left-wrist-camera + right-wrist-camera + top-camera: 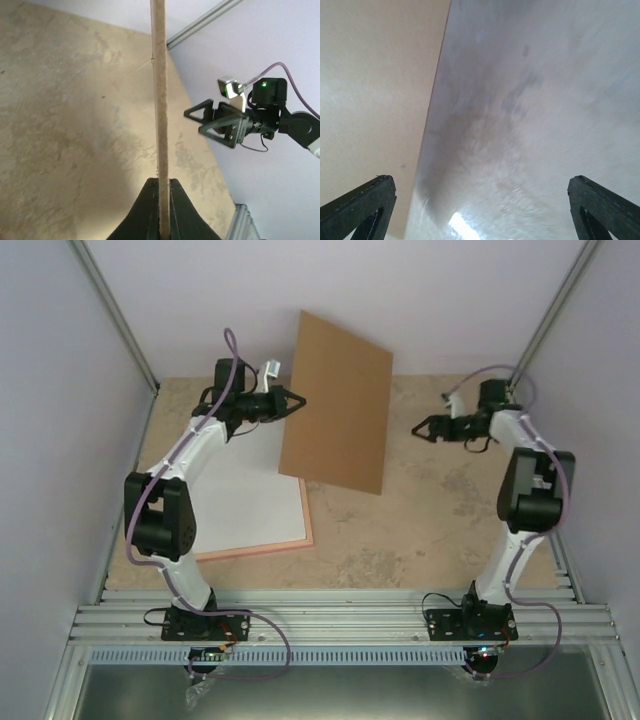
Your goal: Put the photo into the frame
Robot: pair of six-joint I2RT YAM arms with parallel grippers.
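Observation:
My left gripper holds the brown backing board with its plain side (pixel 342 405) up. I should flip it over and pass the board's opposite edge (pixel 387 425) to my right gripper.
The pink frame (pixel 308 527) lies flat on the table at the left. A white sheet (pixel 250 502) lies inside its border; this looks like the photo with its plain reverse up, and no print shows. My left gripper (pixel 297 400) is shut on the left edge of the brown cardboard backing board (pixel 338 405) and holds it tilted above the table. In the left wrist view the board (pixel 160 90) shows edge-on between my shut fingers (pixel 145 215). My right gripper (pixel 418 427) is open and empty, right of the board, pointing at it. It also shows in the left wrist view (pixel 200 117).
The beige stone-patterned table (pixel 440 510) is enclosed by pale walls on three sides. A metal rail (pixel 340 620) runs along the near edge by the arm bases. The right wrist view shows blurred table surface (pixel 530 125) and a plain tan area (pixel 375 90) between wide-apart fingertips (pixel 370 200).

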